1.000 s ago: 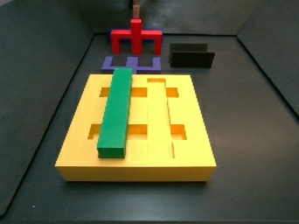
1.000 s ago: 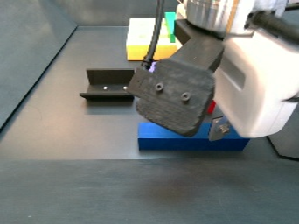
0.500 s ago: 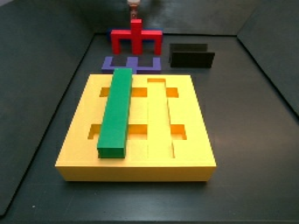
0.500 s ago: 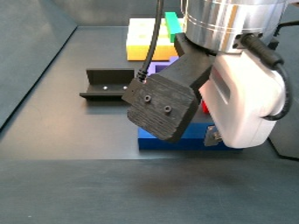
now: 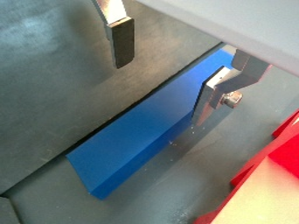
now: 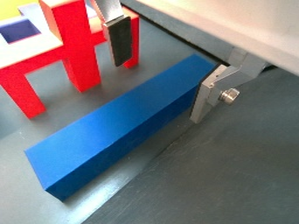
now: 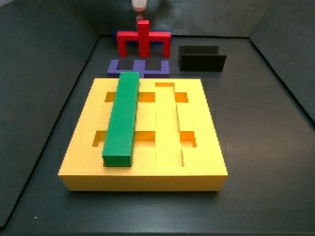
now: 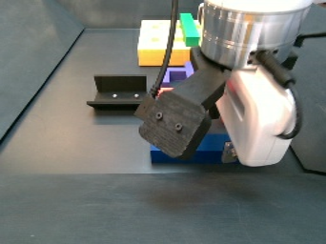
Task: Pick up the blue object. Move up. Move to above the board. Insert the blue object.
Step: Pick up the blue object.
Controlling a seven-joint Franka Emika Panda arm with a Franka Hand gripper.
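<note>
The blue object (image 5: 146, 129) will come up freely and leave the red piece standing when I lift, because grey floor (image 5: 214, 157) shows between the two.
The blue object (image 5: 140, 136) is a long blue bar lying flat on the grey floor, and it also shows in a wrist view (image 6: 111, 131). My gripper (image 5: 160, 94) is open and hangs low over one end of it. One finger is on each side of the bar, and neither pad shows contact. In a side view (image 8: 204, 158) my wrist hides most of the bar. The yellow board (image 7: 204, 138) lies apart from it, with a green bar (image 7: 123, 115) in one groove. In the other side view only a bit of the gripper (image 7: 142, 5) shows at the back.
A red forked piece (image 6: 70, 48) stands close beside the blue bar, near one finger; it also shows in a side view (image 7: 144, 41). A purple piece (image 7: 139, 66) lies in front of it. The black fixture (image 8: 117, 92) stands on the floor to one side.
My wrist has moved down over the blue bar; in a side view the finger sits lower in the frame. The jaws stay open and the bar has not moved.
</note>
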